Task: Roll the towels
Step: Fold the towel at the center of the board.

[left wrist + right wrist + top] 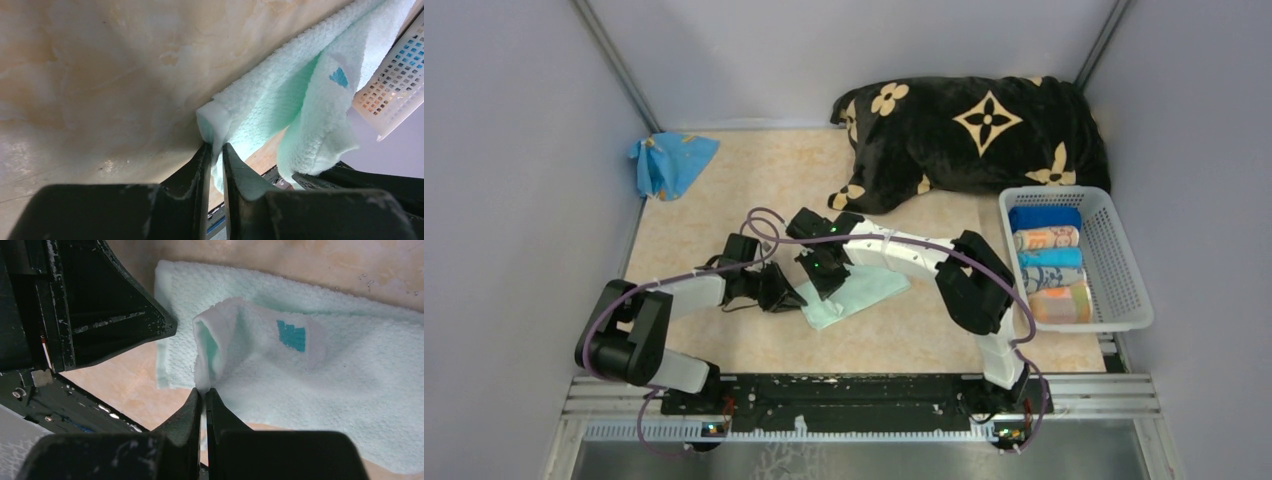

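Observation:
I should pull the towel's curled upper edge (214, 337) flush with my right gripper while my left gripper holds the towel's corner, because that edge sits short of the lower layer's end (165, 297).
A mint green towel (856, 293) lies on the table's middle, partly under both grippers. My left gripper (786, 297) is shut on the towel's near-left corner (212, 122). My right gripper (826, 283) is shut on a folded-up edge of the same towel (212, 347), which carries a small teal tag (291, 335). The left gripper's black body shows in the right wrist view (95, 305). Several rolled towels (1046, 262), blue, orange printed and grey-blue patterned, lie in a white basket (1124, 265) at the right.
A big black blanket with beige flowers (969, 135) lies at the back right. A crumpled blue cloth (669, 162) lies at the back left by the wall. Grey walls close in both sides. A metal rail (854, 395) runs along the near edge.

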Controlling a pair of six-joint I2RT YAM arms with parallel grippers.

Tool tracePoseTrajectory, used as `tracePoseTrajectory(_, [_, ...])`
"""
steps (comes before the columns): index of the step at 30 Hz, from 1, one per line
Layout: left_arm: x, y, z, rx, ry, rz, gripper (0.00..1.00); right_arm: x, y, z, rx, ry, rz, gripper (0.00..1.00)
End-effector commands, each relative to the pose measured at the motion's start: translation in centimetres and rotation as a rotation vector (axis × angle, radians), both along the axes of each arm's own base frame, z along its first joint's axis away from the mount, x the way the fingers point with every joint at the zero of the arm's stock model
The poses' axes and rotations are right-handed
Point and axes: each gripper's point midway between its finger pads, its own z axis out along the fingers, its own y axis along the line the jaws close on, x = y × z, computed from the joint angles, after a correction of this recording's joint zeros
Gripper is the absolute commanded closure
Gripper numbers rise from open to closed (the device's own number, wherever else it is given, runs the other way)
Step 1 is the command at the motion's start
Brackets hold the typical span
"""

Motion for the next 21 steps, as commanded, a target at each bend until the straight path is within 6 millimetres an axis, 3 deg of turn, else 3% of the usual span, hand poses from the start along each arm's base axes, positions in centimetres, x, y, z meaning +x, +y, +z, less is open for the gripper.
tracePoseTrajectory(1, [-1.3,1.0,-1.7,0.065,0.038,0.015,0.79,0.1,3.3,1.9,0.114,-0.003,-0.006,1.00])
tracePoseTrajectory(13, [-1.7,1.3,-2.1,0.071,0.044,0.022,0.79,-0.3,4.9,0.3,0.158,0.050,-0.008,1.00])
tracePoseTrajectory(21, [-2.0,1.4,-2.4,0.076,0.051,0.026,0.78,-0.6,4.9,-1.9,0.137,0.085,-0.011,0.99])
